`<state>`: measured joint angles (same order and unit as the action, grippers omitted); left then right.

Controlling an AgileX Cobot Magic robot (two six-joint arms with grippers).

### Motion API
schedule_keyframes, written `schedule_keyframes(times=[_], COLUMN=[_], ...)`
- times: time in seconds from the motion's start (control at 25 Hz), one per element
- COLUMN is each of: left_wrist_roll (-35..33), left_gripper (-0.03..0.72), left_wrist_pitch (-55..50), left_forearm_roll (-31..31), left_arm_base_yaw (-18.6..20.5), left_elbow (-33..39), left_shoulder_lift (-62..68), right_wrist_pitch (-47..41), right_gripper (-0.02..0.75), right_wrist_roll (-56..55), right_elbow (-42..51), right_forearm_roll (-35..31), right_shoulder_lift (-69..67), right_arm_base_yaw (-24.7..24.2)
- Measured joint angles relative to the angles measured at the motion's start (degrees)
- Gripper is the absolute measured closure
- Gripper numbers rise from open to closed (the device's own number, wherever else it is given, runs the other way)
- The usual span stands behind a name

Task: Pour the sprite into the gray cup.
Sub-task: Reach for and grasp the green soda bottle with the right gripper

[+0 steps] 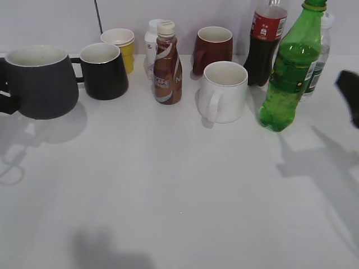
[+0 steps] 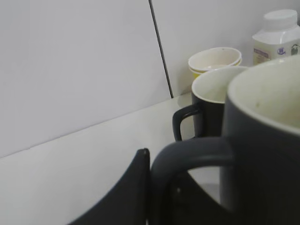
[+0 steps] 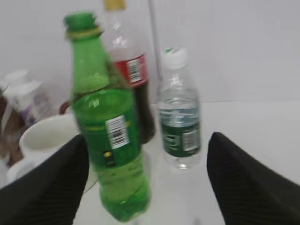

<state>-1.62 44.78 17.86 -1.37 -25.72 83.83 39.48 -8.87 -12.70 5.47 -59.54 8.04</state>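
My gripper will tilt the sprite over the gray cup, and the drink should run into the cup because my other gripper holds it with its opening facing up.
The gray cup is at the far left, upright, with an off-white inside. My left gripper is at its handle at the frame's edge. In the left wrist view the left gripper is shut on the gray cup's handle. The sprite stands upright at the right, green cap on. My right gripper is to its right, apart from it. In the right wrist view the right gripper is open, and the sprite stands ahead of it, nearer the left finger.
A black mug and a yellow cup stand beside the gray cup. A brown coffee bottle, a maroon mug and a white mug are in the middle. A cola bottle and a water bottle stand behind the sprite.
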Motion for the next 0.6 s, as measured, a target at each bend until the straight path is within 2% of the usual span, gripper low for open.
schedule_keyframes(times=[0.08,0.2,0.4,0.6], left_wrist_roll=[0.0,0.0,0.0,0.0], left_gripper=[0.644,0.644,0.644,0.644], left_wrist_pitch=[-0.1,-0.1,-0.2,-0.2], left_forearm_roll=[0.0,0.0,0.0,0.0], left_arm_base_yaw=[0.0,-0.1,-0.1,-0.1], left_elbow=[0.0,0.0,0.0,0.0], left_shoulder_lift=[0.0,0.0,-0.4,-2.8], right_wrist_pitch=[6.1,14.1,22.7,22.1], right_gripper=[0.15,0.149,0.106,0.076], right_wrist_roll=[-0.2,-0.2,-0.5,-1.7], right_elbow=[0.1,0.0,-3.7,-9.9], right_forearm_roll=[5.6,10.6,11.7,11.8], right_shoulder_lift=[-6.0,-15.5,-28.6,-33.5], right_arm_base_yaw=[0.0,0.0,0.0,0.0])
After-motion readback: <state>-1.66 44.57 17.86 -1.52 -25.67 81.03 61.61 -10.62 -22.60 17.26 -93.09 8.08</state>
